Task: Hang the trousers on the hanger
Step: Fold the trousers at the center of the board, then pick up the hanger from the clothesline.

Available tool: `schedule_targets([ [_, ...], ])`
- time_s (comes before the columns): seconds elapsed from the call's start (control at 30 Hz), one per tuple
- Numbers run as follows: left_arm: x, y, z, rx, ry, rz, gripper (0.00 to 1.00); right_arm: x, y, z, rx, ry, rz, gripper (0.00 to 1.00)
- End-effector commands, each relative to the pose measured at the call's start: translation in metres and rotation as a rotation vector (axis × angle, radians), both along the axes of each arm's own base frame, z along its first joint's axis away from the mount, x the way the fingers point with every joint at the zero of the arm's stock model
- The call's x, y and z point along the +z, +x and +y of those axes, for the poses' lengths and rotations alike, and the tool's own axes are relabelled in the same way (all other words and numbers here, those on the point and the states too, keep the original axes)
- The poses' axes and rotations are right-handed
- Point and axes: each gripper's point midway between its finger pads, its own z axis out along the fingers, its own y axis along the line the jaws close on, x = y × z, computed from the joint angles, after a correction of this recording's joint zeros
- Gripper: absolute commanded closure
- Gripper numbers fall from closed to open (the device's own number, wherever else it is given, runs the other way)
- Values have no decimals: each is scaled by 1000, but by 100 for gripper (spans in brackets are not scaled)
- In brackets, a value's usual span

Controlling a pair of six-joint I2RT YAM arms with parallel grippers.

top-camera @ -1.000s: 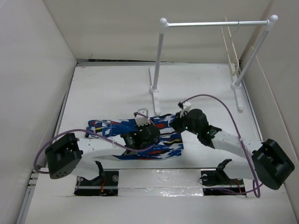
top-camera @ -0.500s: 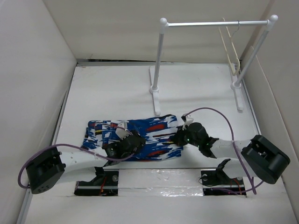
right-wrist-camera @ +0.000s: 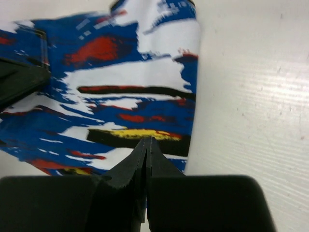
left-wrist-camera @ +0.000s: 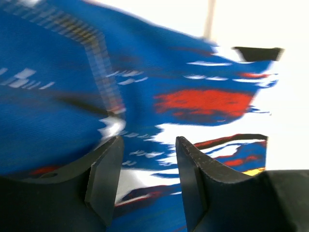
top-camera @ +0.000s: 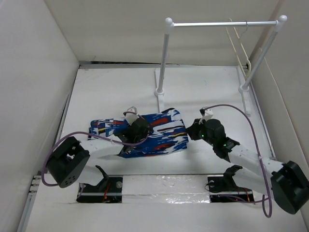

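The hanger is hanging on the rail (top-camera: pixel 235 44), out of the left gripper's reach, so its lower end (top-camera: pixel 248 69) should be taken by the robot's right gripper, which should then pass the hanger to the left gripper.
The trousers (top-camera: pixel 161 137) lie flat and folded on the table, blue with white, red, black and yellow streaks. They fill most of the left wrist view (left-wrist-camera: pixel 203 101) and the left part of the right wrist view (right-wrist-camera: pixel 120 77). My left gripper (top-camera: pixel 145 129) hovers open just above their middle, with nothing between its jaws (left-wrist-camera: pixel 147 142). My right gripper (top-camera: pixel 191 131) is shut and empty at the trousers' right edge (right-wrist-camera: pixel 147 140). The pale cream hanger (top-camera: pixel 237 46) hangs at the right end of the rail, far from both grippers.
The white two-post rail stand (top-camera: pixel 163 58) with its metal crossbar stands at the back, its left foot just beyond the trousers. White walls close in the table on the left, back and right.
My left gripper has moved farther back over the trousers. My right gripper has backed off to the right of the cloth's edge. The trousers' right end has bunched slightly toward the back.
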Motion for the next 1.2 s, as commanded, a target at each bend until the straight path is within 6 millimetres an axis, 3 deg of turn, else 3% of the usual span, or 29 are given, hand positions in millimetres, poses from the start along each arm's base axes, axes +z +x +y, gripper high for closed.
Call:
schedule_targets([
  [0.0,48,8,-18,-45,87,-155,56,59,8,0,18,10,-130,96],
  [0.03,60,9,-21,-43,87,-180,57,75,9,1,18,28,-164,93],
  [0.07,68,9,-18,-28,110,-207,58,103,13,2,24,42,-231,92],
  [0.17,97,1,-17,-24,121,-276,61,157,14,-3,51,57,-338,94],
  [0.2,109,-3,-18,-32,101,-302,62,193,19,-7,50,54,-408,96],
  [0.27,117,-9,-26,-71,82,-329,70,219,26,-16,40,11,-444,100],
  [0.3,124,-12,-32,-101,65,-351,75,262,32,-26,1,17,-515,100],
  [0.4,127,-18,-47,-189,48,-370,93,309,41,-50,-75,-44,-576,100],
  [0.43,129,-22,-53,-211,51,-377,97,351,41,-66,-127,-42,-655,100],
  [0.5,131,-28,-63,-252,62,-391,100,372,50,-93,-226,-132,-679,100],
  [0.53,137,-30,-67,-273,73,-409,100,407,46,-114,-301,-150,-740,97],
  [0.57,139,-32,-70,-282,84,-425,100,417,50,-134,-382,-215,-751,94],
  [0.6,149,-39,-78,-304,60,-460,100,414,59,-145,-428,-249,-716,91],
  [0.67,155,-42,-83,-348,70,-506,100,435,63,-176,-537,-278,-731,80],
  [0.7,163,-42,-88,-359,43,-536,100,436,68,-181,-541,-289,-724,74],
  [0.73,163,-43,-90,-375,42,-545,100,429,82,-184,-537,-307,-693,58],
  [0.77,163,-43,-93,-401,59,-558,100,437,83,-187,-534,-308,-699,50],
  [0.83,160,-43,-96,-421,86,-564,100,426,94,-199,-549,-350,-639,29],
  [0.87,157,-43,-95,-427,101,-564,100,422,95,-198,-533,-368,-618,24],
  [0.9,155,-42,-95,-432,120,-569,100,426,95,-202,-539,-376,-621,21],
  [0.93,152,-42,-93,-435,132,-570,100,419,105,-205,-536,-392,-596,16],
  [1.17,140,-53,-93,-512,133,-585,99,374,142,-220,-501,-462,-479,15],
])
